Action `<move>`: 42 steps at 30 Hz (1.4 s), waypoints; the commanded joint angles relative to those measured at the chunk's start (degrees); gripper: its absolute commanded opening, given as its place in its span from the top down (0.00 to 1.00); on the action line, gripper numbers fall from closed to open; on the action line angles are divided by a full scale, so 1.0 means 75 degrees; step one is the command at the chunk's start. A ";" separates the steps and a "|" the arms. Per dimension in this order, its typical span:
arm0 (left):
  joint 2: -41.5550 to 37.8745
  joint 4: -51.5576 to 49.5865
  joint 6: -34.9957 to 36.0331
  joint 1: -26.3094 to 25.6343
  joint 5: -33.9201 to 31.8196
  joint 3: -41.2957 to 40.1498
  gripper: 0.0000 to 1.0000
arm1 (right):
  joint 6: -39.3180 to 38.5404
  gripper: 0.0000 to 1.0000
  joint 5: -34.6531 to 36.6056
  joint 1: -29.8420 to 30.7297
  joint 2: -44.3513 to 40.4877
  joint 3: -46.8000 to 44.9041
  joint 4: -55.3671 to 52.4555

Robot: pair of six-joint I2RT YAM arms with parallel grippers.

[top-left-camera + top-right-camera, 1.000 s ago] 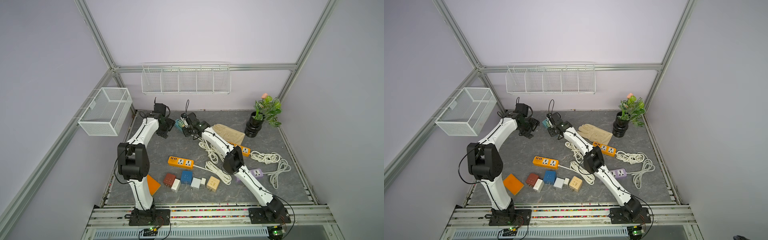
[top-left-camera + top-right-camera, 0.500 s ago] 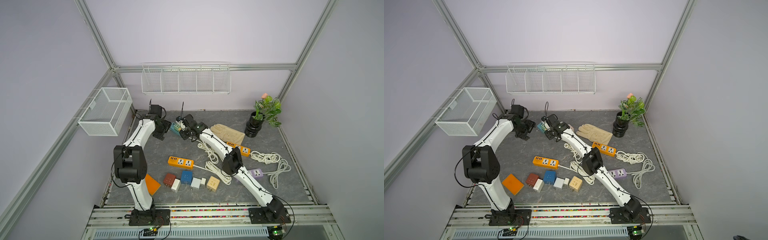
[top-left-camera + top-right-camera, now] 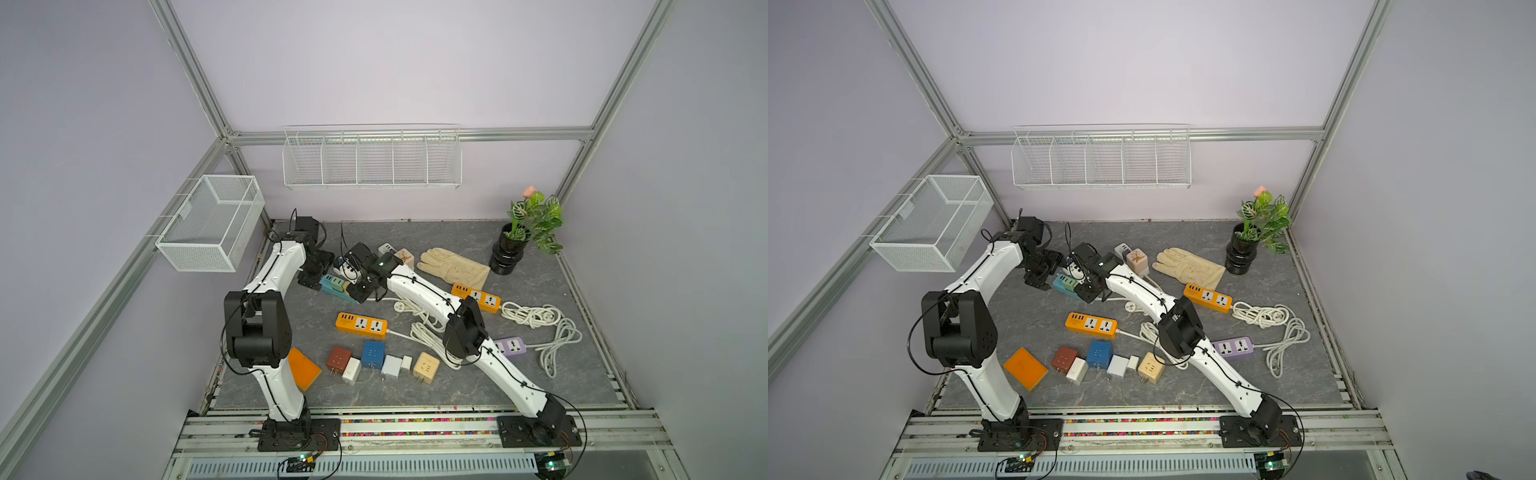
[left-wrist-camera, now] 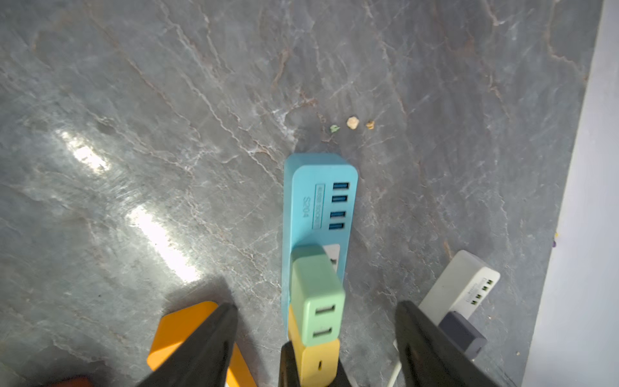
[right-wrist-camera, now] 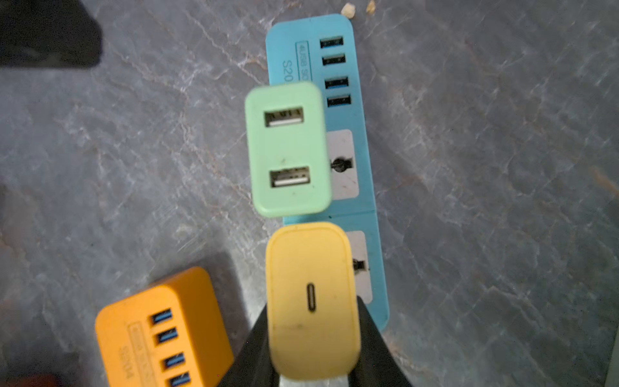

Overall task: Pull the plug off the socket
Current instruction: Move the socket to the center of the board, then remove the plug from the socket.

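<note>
The light blue socket strip lies loose while my right gripper holds the yellow plug (image 5: 312, 290), so next my left gripper grips the socket strip's USB end (image 4: 322, 170) tight before the pull.
A light blue socket strip (image 4: 308, 207) lies flat at the back left of the mat, seen in both top views (image 3: 331, 281) (image 3: 1060, 281). A green plug (image 5: 288, 147) and a yellow plug (image 5: 311, 301) stand in it side by side. My right gripper (image 5: 313, 308) is shut on the yellow plug, one black finger on each side. My left gripper (image 4: 316, 306) is open above the strip, its fingers wide of the green plug (image 4: 316, 288) and touching nothing. Whether the yellow plug's pins sit in the strip is hidden.
An orange strip (image 5: 160, 335) lies close beside the blue one. A white strip with a dark adapter (image 4: 459, 291) lies by the back wall. In a top view I see coiled white cables (image 3: 536, 320), a glove (image 3: 453, 266), a potted plant (image 3: 509, 253) and several loose chargers (image 3: 374, 355).
The right gripper has closed on the yellow plug. Both grippers and the blue strip have shifted toward the front left of the mat.
</note>
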 commanded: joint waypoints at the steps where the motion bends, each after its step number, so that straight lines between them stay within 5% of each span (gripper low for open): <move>1: -0.0184 -0.0050 -0.0084 0.0111 -0.0140 -0.0189 0.22 | -0.0171 0.81 -0.0195 0.0089 -0.1154 -0.1696 0.0263; 4: -0.0105 0.0091 -0.0121 0.0136 -0.0062 -0.0379 0.22 | -0.0167 0.80 -0.0192 0.0079 -0.1978 -0.3021 0.1002; 27: 0.0612 0.0704 -0.1050 -0.0388 0.0857 -0.1439 0.21 | -0.0542 0.80 -0.0266 0.0092 -0.3828 -0.6722 0.2860; 42: 0.0953 0.0401 -0.1087 -0.0554 0.0318 -0.1738 0.40 | -0.0757 0.80 -0.0568 0.0099 -0.4487 -0.7901 0.3861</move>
